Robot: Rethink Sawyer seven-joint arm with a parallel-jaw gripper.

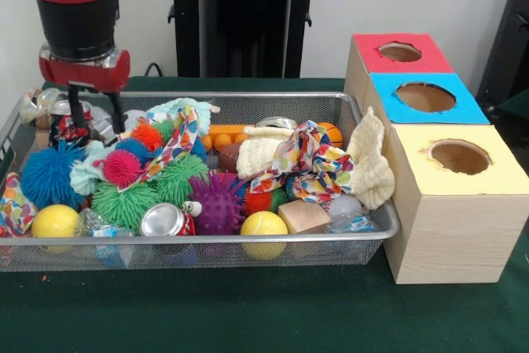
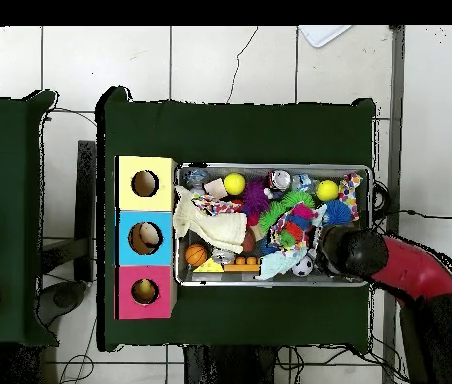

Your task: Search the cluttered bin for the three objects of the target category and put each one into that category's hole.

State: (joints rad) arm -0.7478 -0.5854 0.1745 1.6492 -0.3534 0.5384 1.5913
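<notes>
The polka-dot cloth (image 1: 183, 140) is lying in a narrow, creased piece (image 1: 172, 155) among spiky balls, so I expect it to open out wide and sag when I lift it.
The wire mesh bin (image 1: 248, 241) is packed with clutter and also shows in the overhead view (image 2: 270, 283). I cannot pick out a plush animal among it; any teddy bear or duck is hidden. My gripper (image 1: 95, 128) hangs from the red and black arm over the bin's far left corner. Its fingers (image 1: 76, 113) are apart and reach down among the items there, closed on nothing I can see. In the overhead view the arm (image 2: 355, 250) covers the gripper. The red-topped box's round hole (image 1: 400, 51) is at the far right, and in the overhead view (image 2: 145, 291) something pale yellow shows inside it.
Blue-topped (image 1: 426, 97) and yellow-topped (image 1: 459, 156) boxes stand beside the red one. The bin holds spiky rubber balls (image 1: 216, 202), patterned cloths (image 1: 306, 163), a cream knitted cloth (image 1: 368, 163), cans (image 1: 163, 221), yellow balls (image 1: 264, 225) and a wooden block (image 1: 302, 217). The black pedestal (image 1: 244, 18) is behind.
</notes>
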